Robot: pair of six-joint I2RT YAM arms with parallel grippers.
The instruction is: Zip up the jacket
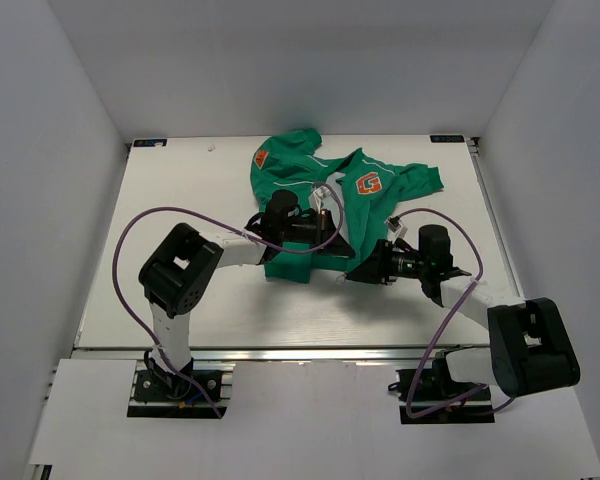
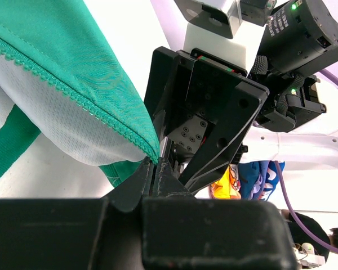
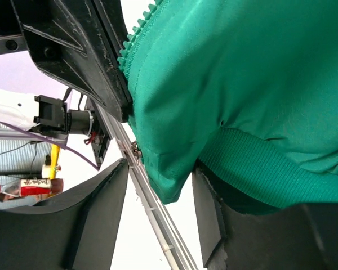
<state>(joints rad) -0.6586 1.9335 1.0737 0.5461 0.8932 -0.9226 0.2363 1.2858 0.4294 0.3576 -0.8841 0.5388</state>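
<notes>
Next, I pass the "G" side's bottom corner (image 2: 151,147) that my left gripper holds to my right gripper, freeing my left gripper for the other front's loose hem (image 1: 289,271).
The green jacket (image 1: 380,185) lies at the back middle of the table with its orange "G" badge (image 1: 368,183) facing up, and its lower front is lifted off the table. My left gripper (image 1: 325,240) is shut on the jacket's bottom corner (image 2: 149,147), at the end of the zipper teeth (image 2: 73,95). The pale lining (image 2: 56,126) shows below the teeth. My right gripper (image 1: 358,270) faces it and is open. A green corner of the jacket (image 3: 169,180) hangs between its fingers (image 3: 98,219), beside the ribbed hem (image 3: 281,174). A small metal part (image 3: 136,151) sits at that corner's edge.
The white table (image 1: 180,200) is walled in by white panels at the left, back and right. Purple cables (image 1: 150,215) loop over both arms. The table's metal front rail (image 3: 158,230) runs in front of my right gripper. The right gripper's body (image 2: 214,107) takes up the upper middle and right of the left wrist view.
</notes>
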